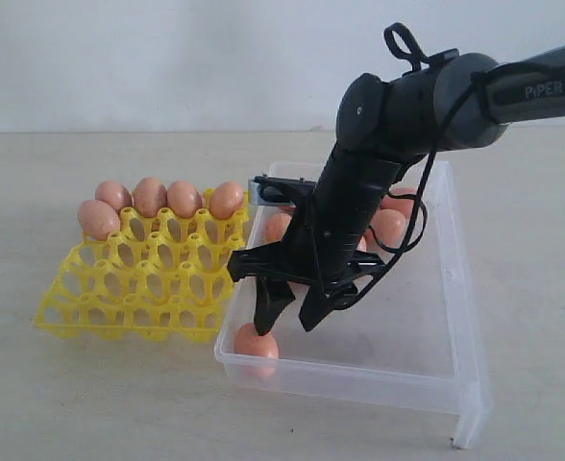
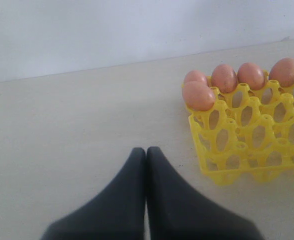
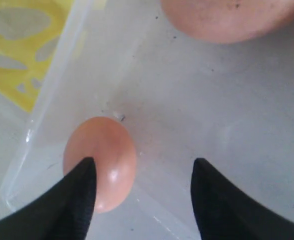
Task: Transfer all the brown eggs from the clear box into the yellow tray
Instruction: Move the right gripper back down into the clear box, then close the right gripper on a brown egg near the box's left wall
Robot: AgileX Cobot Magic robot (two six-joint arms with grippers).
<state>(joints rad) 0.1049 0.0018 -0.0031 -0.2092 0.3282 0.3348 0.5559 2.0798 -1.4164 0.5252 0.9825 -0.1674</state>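
Note:
The brown egg in the box's corner (image 1: pixel 257 347) is under one finger of my right gripper. Next, I move over toward the tray-side (image 1: pixel 228 331) before I close it.
The yellow tray (image 1: pixel 138 279) lies left of the clear box (image 1: pixel 427 346) and carries several brown eggs (image 1: pixel 150 197) along its far edge. My right gripper (image 1: pixel 287 325) hangs open over the box's near left corner. One brown egg (image 1: pixel 256 343) rests there on the box floor, just under one fingertip (image 3: pixel 84 175) and not gripped. In the right wrist view my right gripper (image 3: pixel 144 165) stands wide, with that egg (image 3: pixel 107 150) beside one finger. More eggs (image 1: pixel 390 226) lie at the back of the box, partly hidden by the arm. My left gripper (image 2: pixel 146 150) is shut and empty over the table.
The left wrist view shows the yellow tray (image 2: pixel 247 130) with its eggs (image 2: pixel 198 96) beyond the shut fingers. The box's low wall (image 3: pixel 52 100) runs close to the right gripper's finger, with the tray (image 3: pixel 17 45) just outside it. A white wall stands behind the table.

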